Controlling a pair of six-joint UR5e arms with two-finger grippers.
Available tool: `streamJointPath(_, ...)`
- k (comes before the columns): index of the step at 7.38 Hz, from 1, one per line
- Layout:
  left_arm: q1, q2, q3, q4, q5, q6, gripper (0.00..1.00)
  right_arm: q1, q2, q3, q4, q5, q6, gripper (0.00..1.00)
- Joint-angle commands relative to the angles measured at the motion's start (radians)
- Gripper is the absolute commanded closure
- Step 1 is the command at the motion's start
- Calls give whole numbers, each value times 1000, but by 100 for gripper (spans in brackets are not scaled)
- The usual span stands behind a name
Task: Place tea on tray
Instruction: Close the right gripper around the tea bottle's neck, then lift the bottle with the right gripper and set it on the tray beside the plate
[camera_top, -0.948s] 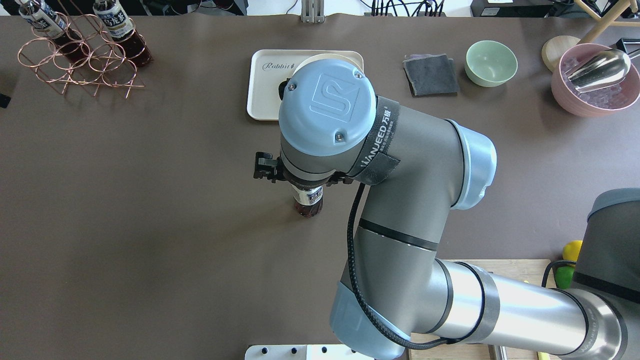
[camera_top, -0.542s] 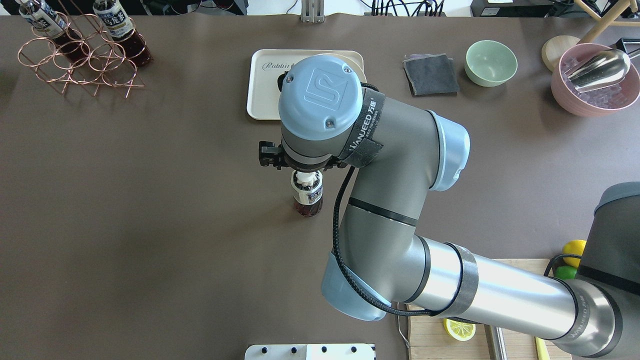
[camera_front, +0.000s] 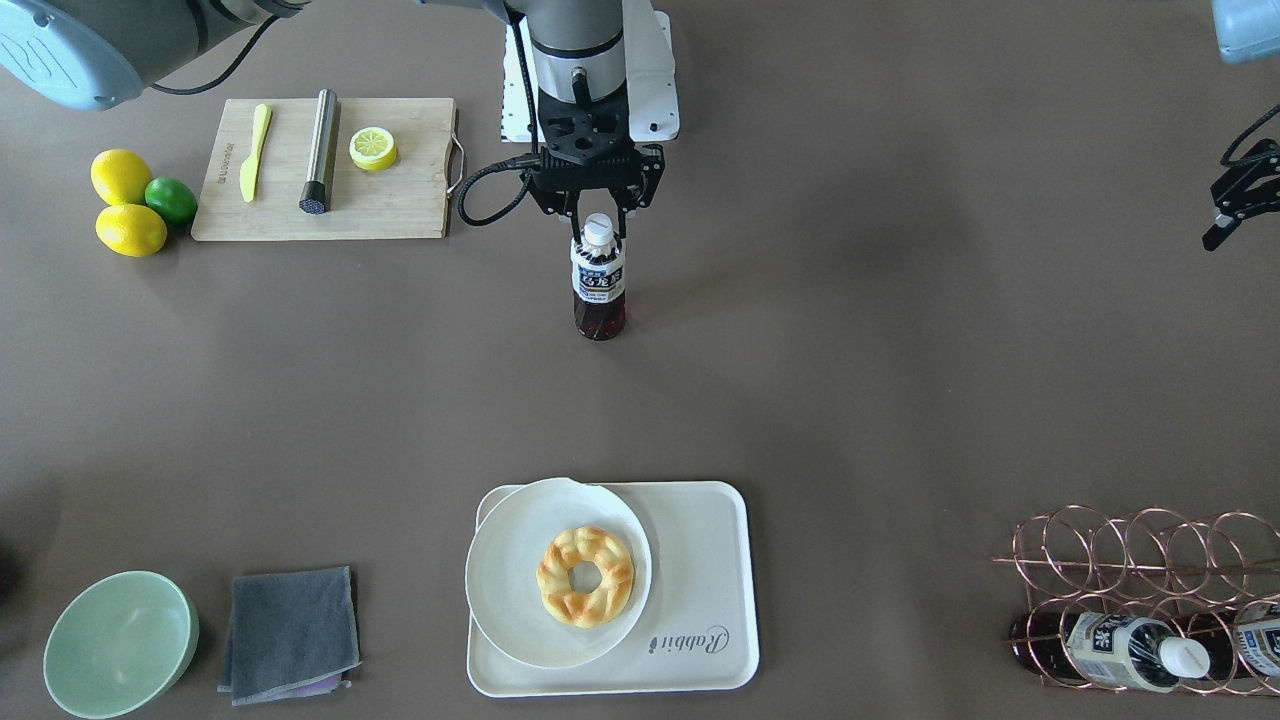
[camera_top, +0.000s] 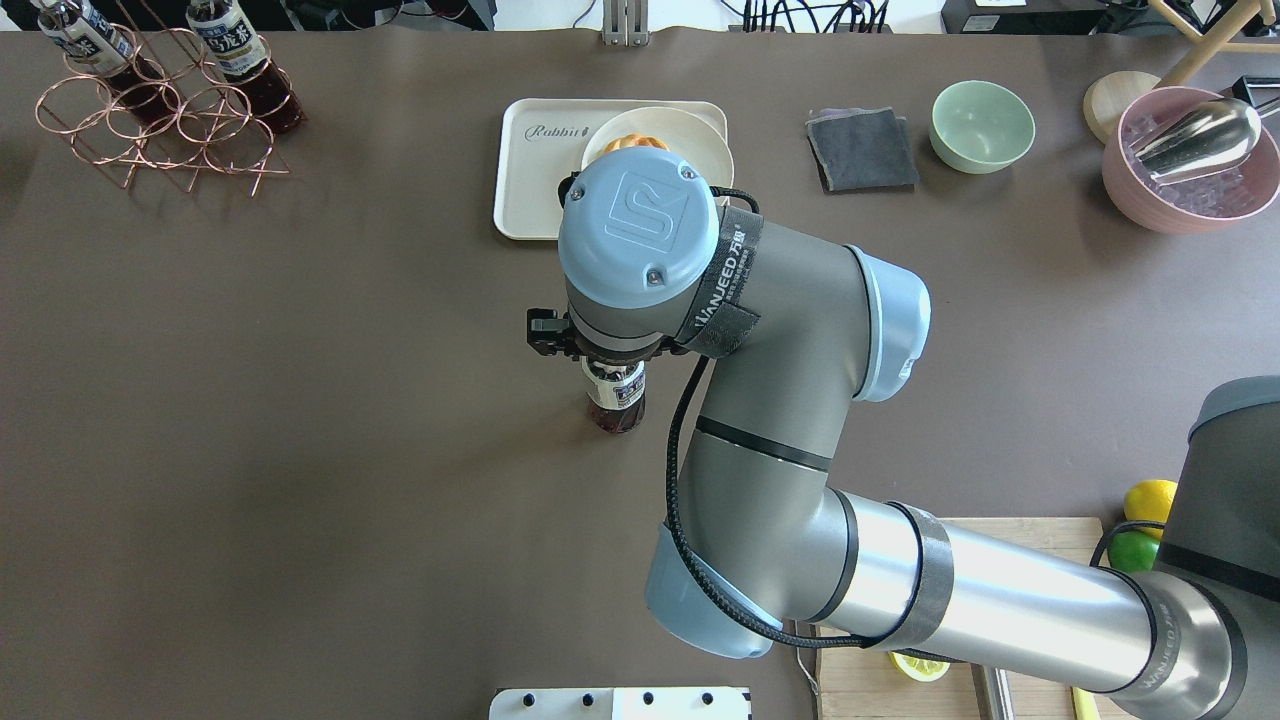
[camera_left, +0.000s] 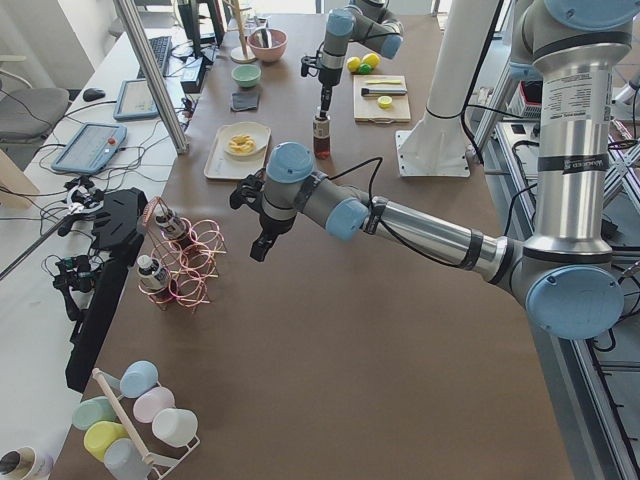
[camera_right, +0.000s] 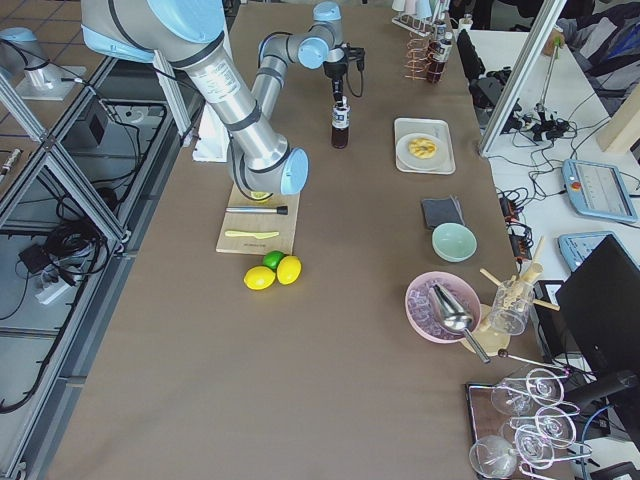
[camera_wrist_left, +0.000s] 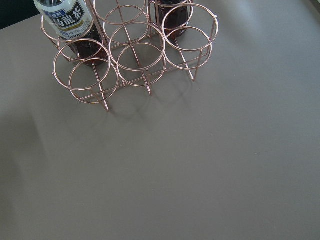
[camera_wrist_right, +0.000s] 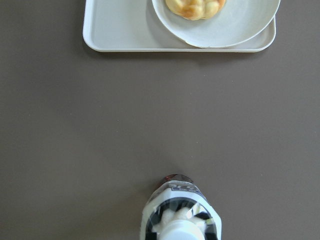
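The tea bottle (camera_front: 599, 282) will come along in one piece and hang under the white cap (camera_front: 599, 228) when I lift, because the cap sits straight and low on the bottle's neck.
A tea bottle (camera_front: 599, 285) stands upright on the brown table, well short of the tray; it also shows in the overhead view (camera_top: 615, 402) and low in the right wrist view (camera_wrist_right: 180, 216). My right gripper (camera_front: 598, 222) hangs straight above it, open, with a finger on either side of the white cap and not closed on it. The cream tray (camera_front: 700, 600) with the "Rabbit" print lies across the table, with a white plate (camera_front: 505, 590) and a doughnut (camera_front: 586, 575) on it. My left gripper (camera_front: 1232, 205) hovers empty and looks open, near the copper rack (camera_front: 1130, 560).
The rack holds two more tea bottles (camera_front: 1110, 638). A wooden cutting board (camera_front: 400, 200) with a knife, a metal rod and a lemon slice lies by the right arm's base, with lemons and a lime (camera_front: 125, 205) beside it. A green bowl (camera_front: 120, 640) and a grey cloth (camera_front: 290, 630) sit near the tray.
The right wrist drew away from the bottle, baring its cap, then came down over it and hides the cap in the overhead view. The bottle has not moved.
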Motion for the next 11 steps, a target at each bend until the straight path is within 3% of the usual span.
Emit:
streamJointPath(1, 0, 5, 3, -2, 0, 0, 4, 27, 11, 11, -10, 7, -11, 100)
streamJointPath(4, -21, 16, 6, -2, 0, 3, 4, 105, 97, -37, -25, 19, -81, 100)
streamJointPath(7, -111, 178, 14, -41, -48, 8, 4, 183, 334, -393, 7, 52, -117, 100)
streamJointPath(9, -114, 194, 48, -43, -55, 9, 4, 215, 365, -579, 220, 67, -112, 100)
streamJointPath(11, -115, 209, 43, -48, -57, 9, 4, 249, 503, -855, 358, 104, -106, 100)
